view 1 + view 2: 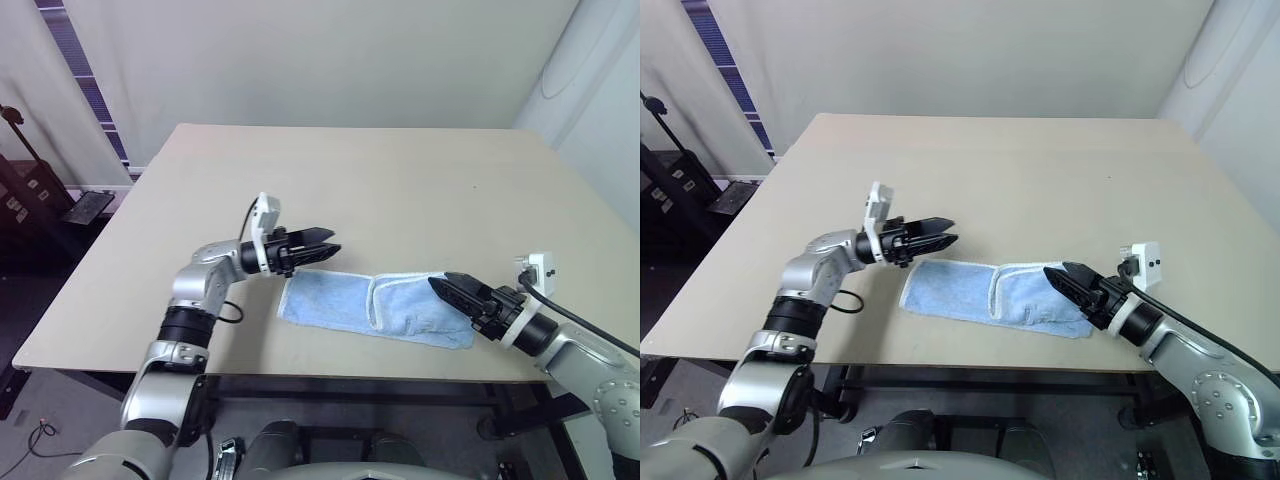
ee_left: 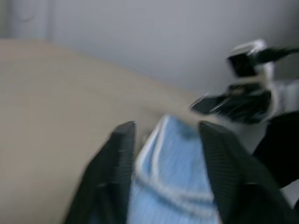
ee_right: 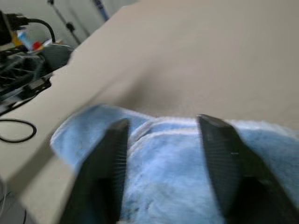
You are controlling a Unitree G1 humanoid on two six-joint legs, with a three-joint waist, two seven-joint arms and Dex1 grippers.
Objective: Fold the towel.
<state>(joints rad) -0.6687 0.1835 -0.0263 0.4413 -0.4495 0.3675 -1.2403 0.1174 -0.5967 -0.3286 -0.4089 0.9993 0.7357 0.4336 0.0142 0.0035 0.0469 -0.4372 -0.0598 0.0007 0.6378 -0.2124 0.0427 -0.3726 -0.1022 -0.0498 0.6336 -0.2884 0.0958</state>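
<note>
The doubled-over part's hem lies loose across the towel, so my right gripper should close and steady the hem while my left gripper takes the towel's left end.
The light-blue towel lies folded into a long strip on the tan table, close to the front edge, with its right part doubled over and a whitish hem showing. My left gripper hovers just above the strip's left end, pointing right, its fingers apart with nothing between them. At the strip's right end my right gripper points left, low over the cloth, fingers apart and empty. The left wrist view also catches the right gripper beyond the towel.
The table's front edge runs just below the towel. A dark stand and equipment sit on the floor off the table's left side. White walls stand behind and to the right.
</note>
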